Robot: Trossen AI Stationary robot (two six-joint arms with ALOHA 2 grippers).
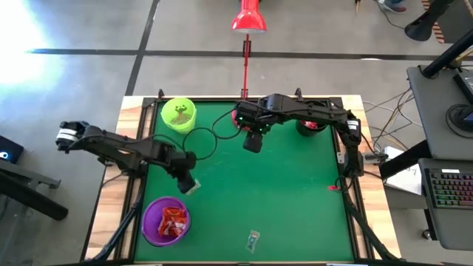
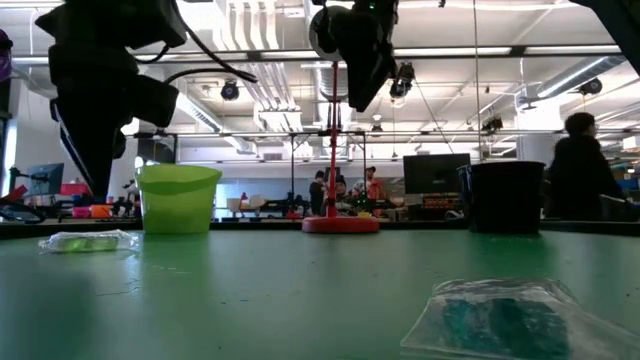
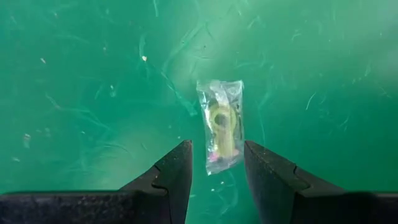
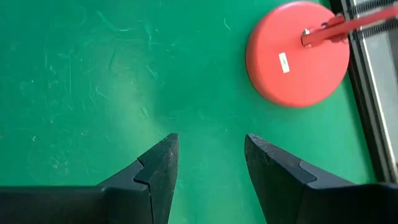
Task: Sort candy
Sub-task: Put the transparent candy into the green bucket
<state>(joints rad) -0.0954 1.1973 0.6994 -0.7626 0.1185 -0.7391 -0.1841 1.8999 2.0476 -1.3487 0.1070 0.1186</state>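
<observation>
I should carry on lowering my left gripper until its open fingers straddle the sweet point(image 3: 224, 132) and then close them, because the yellow-green candy's narrow width point(image 3: 222, 127) is lined up with them.
One candy point(image 3: 221, 124) in a clear wrapper with a yellow-green sweet lies flat on the green mat point(image 1: 281, 192). My left gripper point(image 3: 217, 165) hovers open just above it, pointing down, a finger on either side of the candy's end and clear of it point(image 1: 186, 179). Another clear greenish candy point(image 1: 253, 239) lies near the mat's front edge point(image 2: 500, 318). The purple cup point(image 1: 165, 220) holds red candy. The lime-green cup point(image 1: 178, 115) holds greenish candy. My right gripper point(image 4: 208, 162) hangs open above bare mat beside the red lamp base point(image 4: 297, 53).
The black cup point(image 2: 505, 196) stands at the far right, partly under my right arm in the high view. The lamp's pole point(image 1: 245, 66) rises at the far edge's middle. A small red thing point(image 1: 334, 188) lies at the mat's right edge. People stand in the room behind.
</observation>
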